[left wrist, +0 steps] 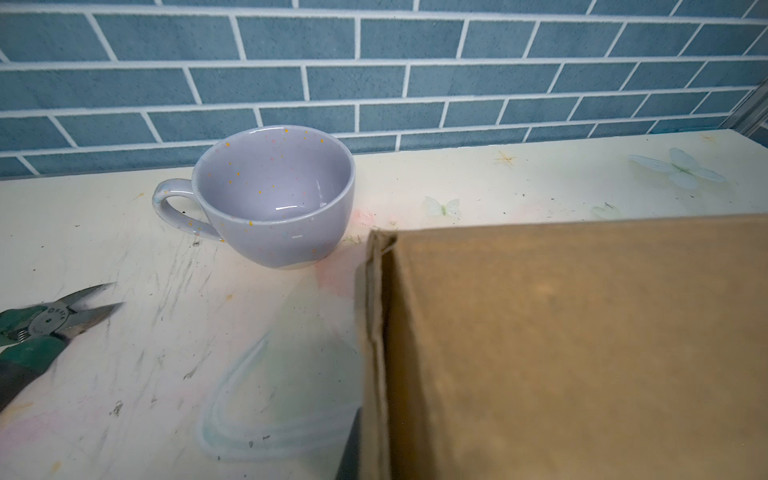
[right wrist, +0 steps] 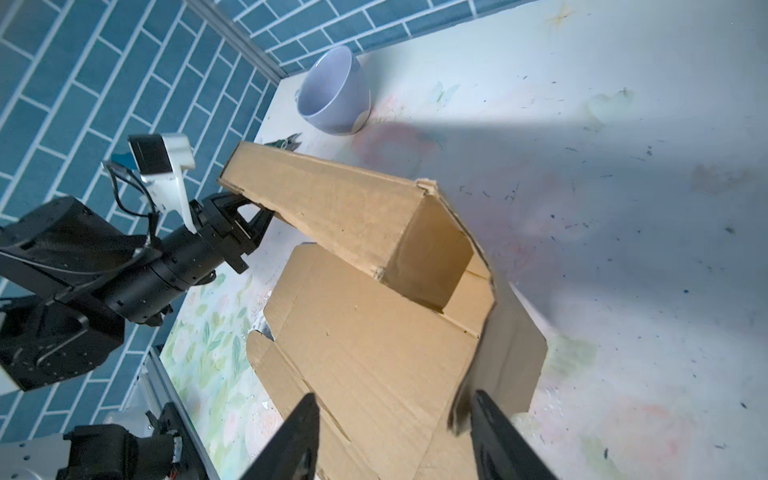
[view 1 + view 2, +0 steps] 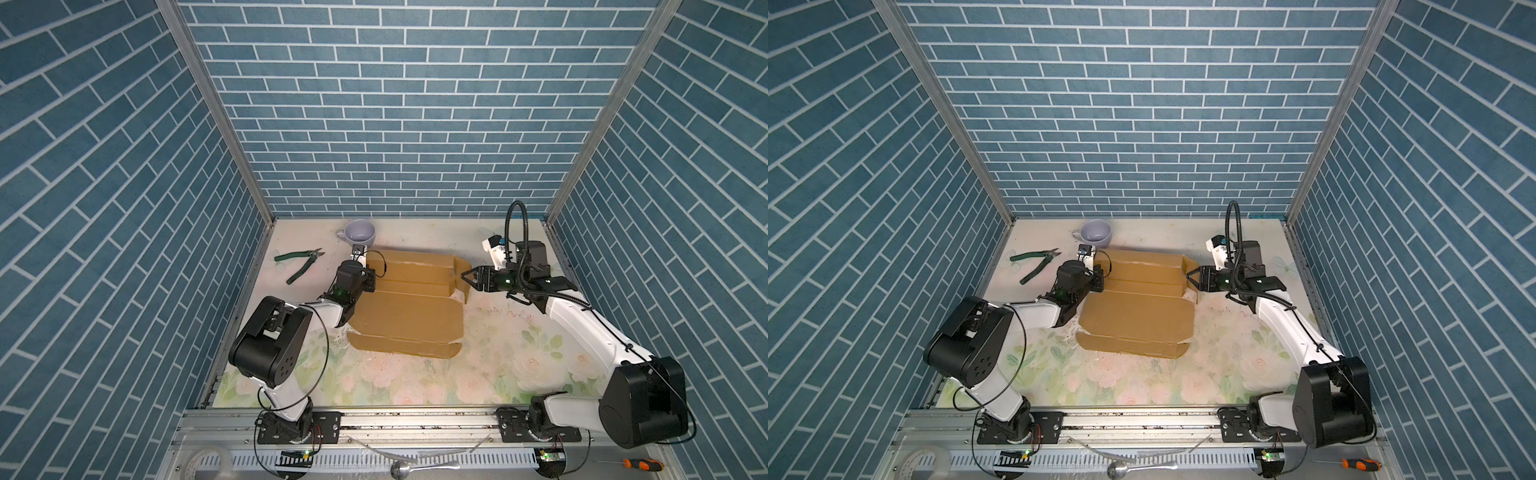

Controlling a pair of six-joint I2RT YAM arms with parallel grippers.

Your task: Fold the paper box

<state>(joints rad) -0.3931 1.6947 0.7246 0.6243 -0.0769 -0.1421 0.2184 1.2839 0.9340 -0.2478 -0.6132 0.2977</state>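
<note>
The raised side flap (image 3: 463, 281) spreads out beyond the wide panel, so the robot's right gripper should first push the flap in and then pinch it at the back side's corner (image 3: 457, 260).
The paper box (image 3: 409, 320) (image 3: 1138, 316) lies in the middle of the table as brown cardboard, its wide panel flat. The back strip is folded up into a long hollow wall (image 2: 332, 199). My left gripper (image 3: 369, 272) (image 2: 253, 212) is shut on the left end of that wall. In the left wrist view the cardboard edge (image 1: 374, 332) runs right beside one dark finger (image 1: 349, 453). My right gripper (image 3: 467, 279) (image 2: 390, 432) is open at the box's right end. Its jaws straddle the raised side flap (image 2: 515, 345), whose edge sits just inside one finger.
A lilac cup (image 3: 360, 237) (image 1: 274, 199) stands behind the box's left corner, close to the left gripper. Green-handled cutters (image 3: 301, 264) (image 1: 37, 328) lie at the left. A screwdriver (image 3: 642, 464), a spoon (image 3: 401, 469) and a tape roll (image 3: 208, 459) rest on the front rail. Tiled walls enclose three sides.
</note>
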